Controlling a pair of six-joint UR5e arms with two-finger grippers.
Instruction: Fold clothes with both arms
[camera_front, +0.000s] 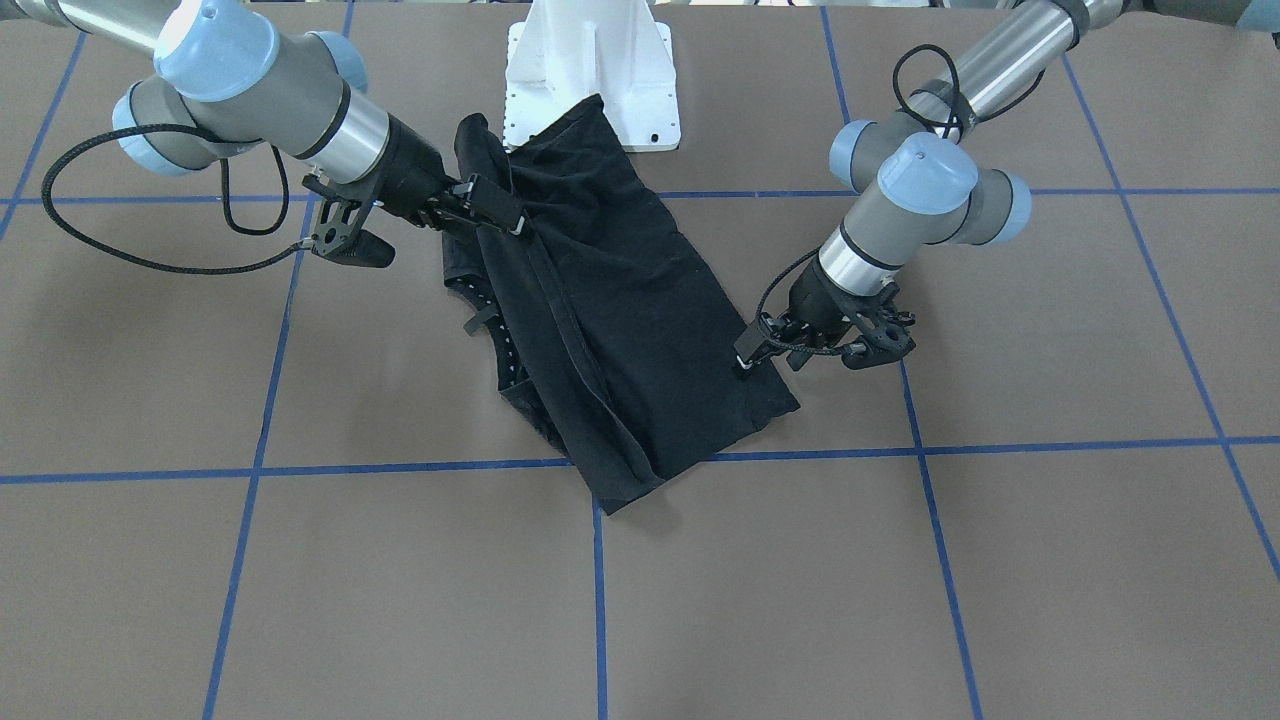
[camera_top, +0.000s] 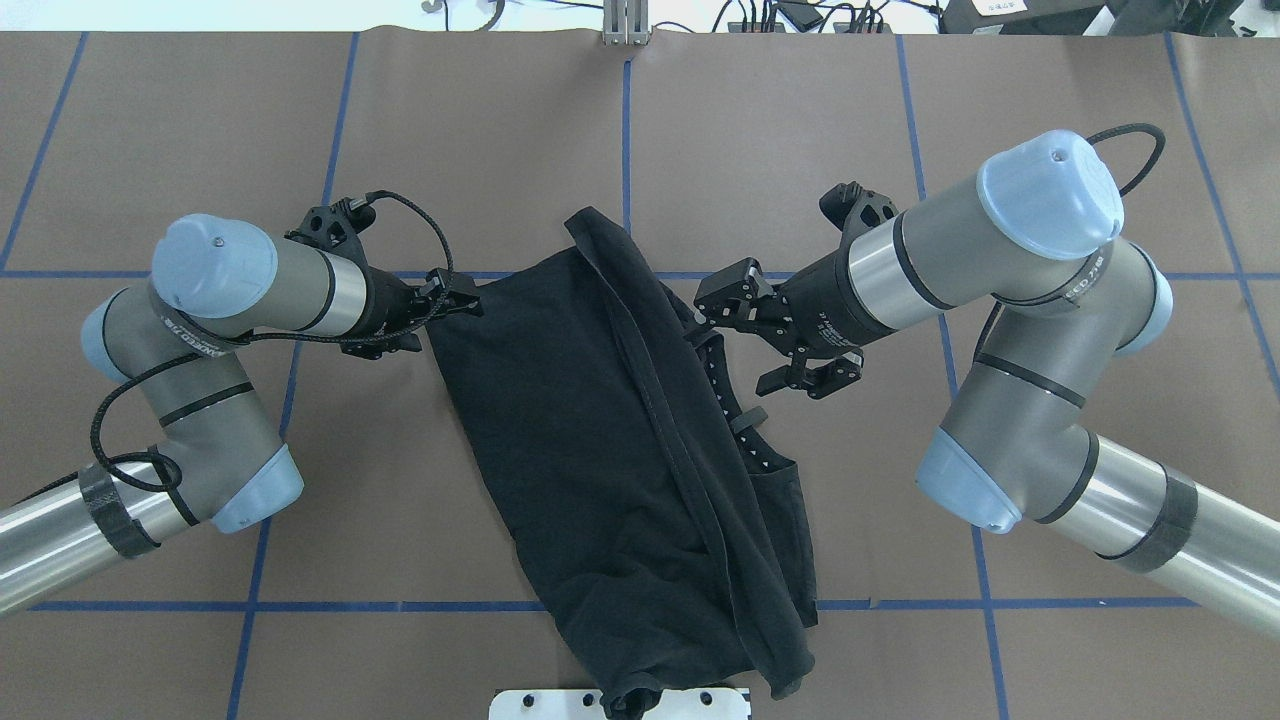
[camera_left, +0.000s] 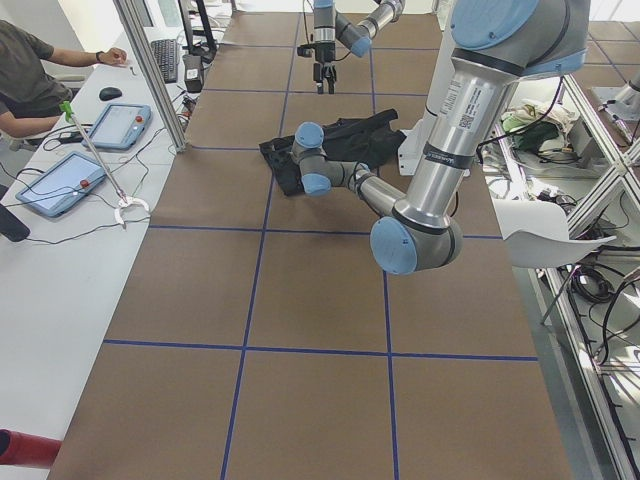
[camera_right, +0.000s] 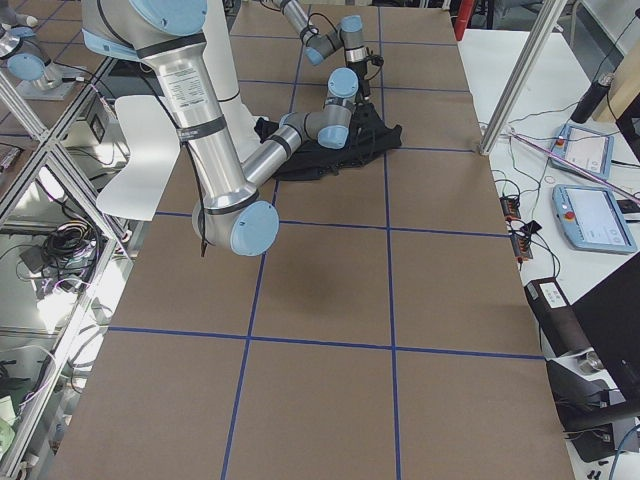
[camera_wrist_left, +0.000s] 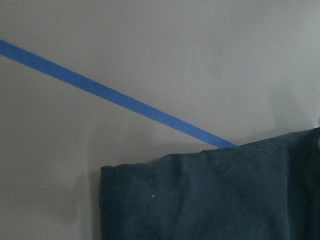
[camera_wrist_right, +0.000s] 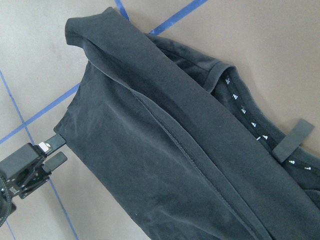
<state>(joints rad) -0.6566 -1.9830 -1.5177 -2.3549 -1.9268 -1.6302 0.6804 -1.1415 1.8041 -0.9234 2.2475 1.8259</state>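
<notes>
The black T-shirt (camera_front: 672, 342) will slide and turn in one piece and stay folded when I pull its corner, because the T-shirt's folded-over side (camera_front: 546, 342) lies flat along the long seam.
The clothes are one black T-shirt (camera_front: 620, 320) (camera_top: 580, 430) lying on the brown table with one side folded over along a long seam, so no print shows. Its collar strip with small white marks shows in the right wrist view (camera_wrist_right: 250, 117). My left gripper (camera_top: 470, 297) (camera_front: 745, 362) (camera_wrist_right: 62, 148) sits low at the shirt's corner, fingers apart, holding nothing. That corner (camera_wrist_left: 210, 200) lies flat in the left wrist view. My right gripper (camera_top: 700, 312) (camera_front: 518, 222) hovers open over the folded edge near the collar, tilted, with no cloth in it.
The white pedestal base (camera_front: 590, 70) (camera_top: 620, 703) touches the shirt's near end. Blue tape lines (camera_top: 626, 150) grid the table. In the left view a person (camera_left: 30, 80) sits at a desk with tablets (camera_right: 590, 215) beyond the table's edge.
</notes>
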